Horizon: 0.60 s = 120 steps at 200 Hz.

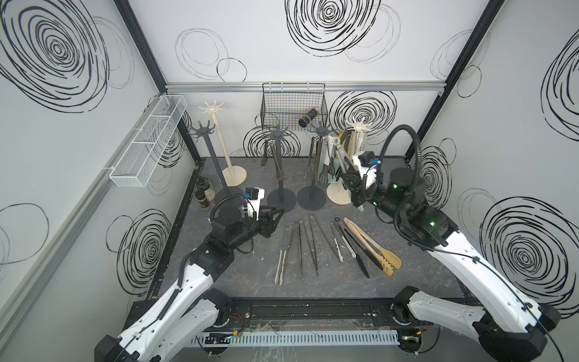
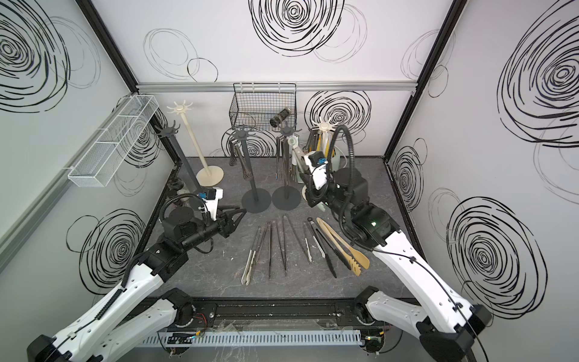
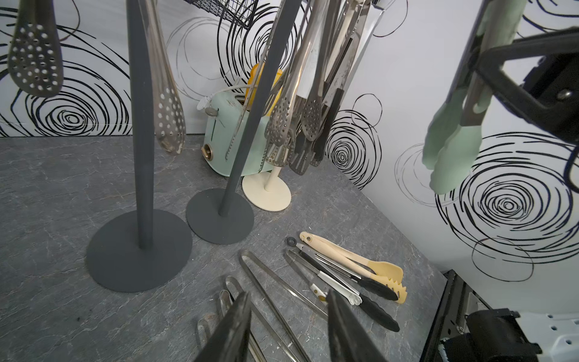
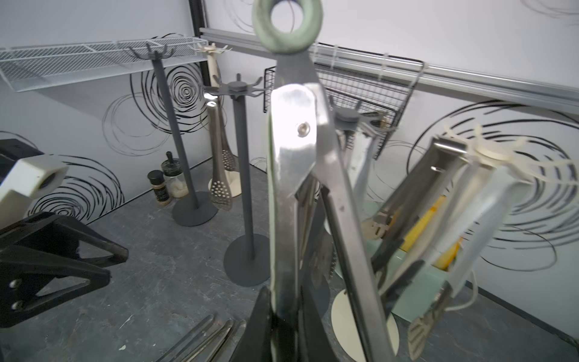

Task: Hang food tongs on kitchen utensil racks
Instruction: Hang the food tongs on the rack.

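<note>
The tongs' green ring sticks up clear above my right gripper's fingers, so I keep carrying the tongs toward the steel spoons' grey rack until a free hook catches the ring.
My right gripper is shut on a steel pair of food tongs with pale green tips, held upright, its green ring up beside the crowded cream rack. The green tips hang below the fingers. Other racks stand along the back: dark grey ones and a bare cream one. Several tongs and a wooden pair lie in a row on the table. My left gripper hovers open and empty, left of that row, its fingers apart.
A black wire basket holding a jar hangs on the back wall. A white mesh tray is on the left wall. Spice jars stand at the left edge, and a pale green toaster sits behind the right racks.
</note>
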Tool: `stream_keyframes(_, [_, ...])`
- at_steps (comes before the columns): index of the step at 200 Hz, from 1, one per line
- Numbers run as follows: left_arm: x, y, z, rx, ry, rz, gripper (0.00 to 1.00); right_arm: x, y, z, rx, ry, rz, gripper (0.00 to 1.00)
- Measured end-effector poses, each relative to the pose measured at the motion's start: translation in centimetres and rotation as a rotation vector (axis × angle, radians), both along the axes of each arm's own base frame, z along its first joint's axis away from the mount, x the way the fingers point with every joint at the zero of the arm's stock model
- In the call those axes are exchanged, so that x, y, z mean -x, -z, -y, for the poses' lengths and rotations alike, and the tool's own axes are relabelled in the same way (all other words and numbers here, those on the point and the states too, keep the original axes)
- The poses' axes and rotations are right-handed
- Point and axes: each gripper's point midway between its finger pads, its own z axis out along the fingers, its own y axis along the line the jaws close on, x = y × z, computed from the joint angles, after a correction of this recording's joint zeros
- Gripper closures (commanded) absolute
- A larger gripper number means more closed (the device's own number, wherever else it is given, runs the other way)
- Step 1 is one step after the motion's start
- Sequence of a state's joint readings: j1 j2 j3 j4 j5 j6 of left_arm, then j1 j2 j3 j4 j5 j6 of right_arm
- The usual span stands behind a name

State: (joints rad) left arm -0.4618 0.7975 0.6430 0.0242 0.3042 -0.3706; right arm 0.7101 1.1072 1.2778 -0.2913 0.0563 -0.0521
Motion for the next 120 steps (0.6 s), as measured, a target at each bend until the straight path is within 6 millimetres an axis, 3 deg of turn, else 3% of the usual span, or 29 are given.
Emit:
stream_keyframes(33, [0.0, 0.0, 0.1, -0.001, 0.000, -0.001, 0.57, -1.8, 0.7, -6.4, 0.050, -0.043, -0.034, 1.00])
stream_keyframes(57, [0.0, 0.0, 0.1, -0.002, -0.003, -0.001, 0.57, -3.5, 1.6, -9.4, 0.069, -0.039, -0.064, 1.00])
stream_keyframes(84, [0.0, 0.1, 0.1, -0.003, -0.006, 0.000, 0.57, -4.9, 2.8, -10.7, 0.080, -0.018, -0.098, 1.00])
stream_keyframes(120, [0.0, 0.1, 0.0, -0.004, -0.007, 0.000, 0.57, -5.4, 3.7, -11.0, 0.093, 0.001, -0.130, 1.00])
